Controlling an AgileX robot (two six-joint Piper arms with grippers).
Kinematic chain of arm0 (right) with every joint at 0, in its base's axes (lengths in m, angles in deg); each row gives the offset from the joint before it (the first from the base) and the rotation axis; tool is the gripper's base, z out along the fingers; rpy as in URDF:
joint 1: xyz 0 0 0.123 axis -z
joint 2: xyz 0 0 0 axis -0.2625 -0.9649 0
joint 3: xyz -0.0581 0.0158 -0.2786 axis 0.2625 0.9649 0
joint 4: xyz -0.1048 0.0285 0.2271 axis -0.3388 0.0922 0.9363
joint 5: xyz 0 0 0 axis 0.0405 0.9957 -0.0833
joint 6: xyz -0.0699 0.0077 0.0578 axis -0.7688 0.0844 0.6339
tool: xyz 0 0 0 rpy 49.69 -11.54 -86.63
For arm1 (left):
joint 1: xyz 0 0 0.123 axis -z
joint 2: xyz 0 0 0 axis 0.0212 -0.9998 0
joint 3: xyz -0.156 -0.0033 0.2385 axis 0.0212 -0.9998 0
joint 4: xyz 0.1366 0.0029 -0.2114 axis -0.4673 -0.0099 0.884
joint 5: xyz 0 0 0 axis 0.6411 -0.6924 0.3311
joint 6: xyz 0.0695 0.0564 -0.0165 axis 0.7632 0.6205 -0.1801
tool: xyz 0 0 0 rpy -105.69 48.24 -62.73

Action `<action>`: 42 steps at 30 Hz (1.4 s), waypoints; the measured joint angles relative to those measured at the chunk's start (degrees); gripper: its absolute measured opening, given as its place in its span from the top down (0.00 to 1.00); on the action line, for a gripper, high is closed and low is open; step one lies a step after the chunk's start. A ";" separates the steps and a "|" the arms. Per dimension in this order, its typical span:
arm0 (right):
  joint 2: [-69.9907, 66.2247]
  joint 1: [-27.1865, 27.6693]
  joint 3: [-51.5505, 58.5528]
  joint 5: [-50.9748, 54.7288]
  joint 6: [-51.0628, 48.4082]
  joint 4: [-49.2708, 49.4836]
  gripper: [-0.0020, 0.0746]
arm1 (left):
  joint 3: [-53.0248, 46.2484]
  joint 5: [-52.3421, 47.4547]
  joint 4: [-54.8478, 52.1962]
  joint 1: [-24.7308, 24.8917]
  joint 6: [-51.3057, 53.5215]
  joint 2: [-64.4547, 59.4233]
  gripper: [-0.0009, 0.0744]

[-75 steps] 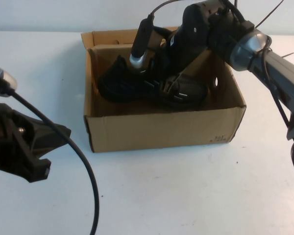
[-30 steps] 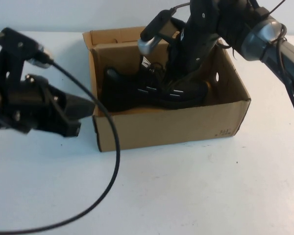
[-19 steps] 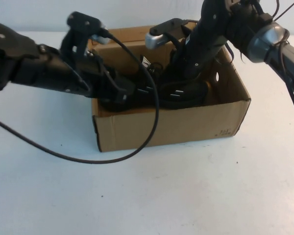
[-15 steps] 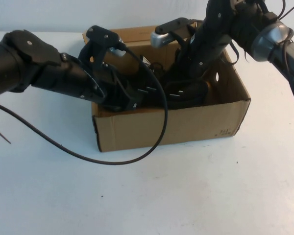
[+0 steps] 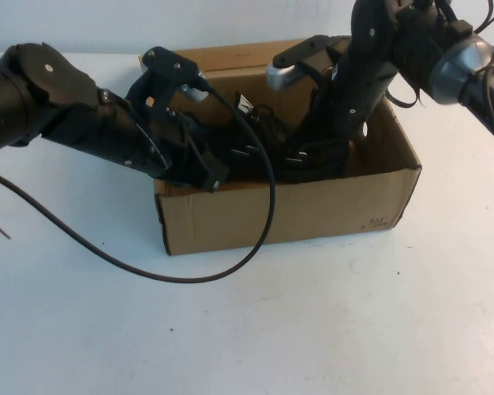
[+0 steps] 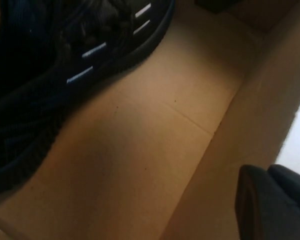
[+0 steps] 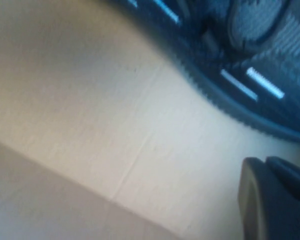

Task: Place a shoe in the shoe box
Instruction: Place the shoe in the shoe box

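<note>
The shoe box's front side (image 5: 284, 220) is at a slant while my right gripper is inside. My right gripper should swing toward the shoe box's near rim (image 5: 346, 178) and straighten the shoe box before lifting out.
The black shoe (image 5: 259, 155) lies on its sole inside the brown shoe box (image 5: 288, 212), white dashes on its side showing. My left gripper (image 5: 210, 173) reaches over the box's left wall, next to the shoe's left end. In the left wrist view the shoe (image 6: 50, 75) lies on the box floor (image 6: 155, 135), and one finger (image 6: 265, 200) shows with nothing against its pad. My right gripper (image 5: 314, 158) is down in the box at the shoe's right part. Its wrist view shows the shoe (image 7: 260, 60), bare cardboard (image 7: 90, 100) and one free finger (image 7: 270, 200).
The box stands on a white table (image 5: 313, 329). The left arm's black cable (image 5: 189, 276) loops over the box's front wall and onto the table in front. The box's upright back flap (image 5: 230, 58) is behind both arms.
My left arm has swung from the table's left side into the box's left end. My right arm has moved to the right, and the shoe now rests flat. The box has shifted slightly right.
</note>
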 joint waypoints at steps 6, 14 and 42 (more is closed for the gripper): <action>5.25 1.95 7.72 -1.86 -0.84 11.62 0.99 | 0.00 -1.02 -1.22 0.00 -0.57 2.14 0.99; 19.86 2.32 30.30 -26.25 -2.58 17.87 0.99 | 0.00 -2.58 -2.67 0.00 -0.91 3.05 0.99; 22.83 -1.38 44.32 -33.73 -3.27 19.37 0.99 | 0.00 -2.71 -2.67 0.00 -2.24 2.78 0.99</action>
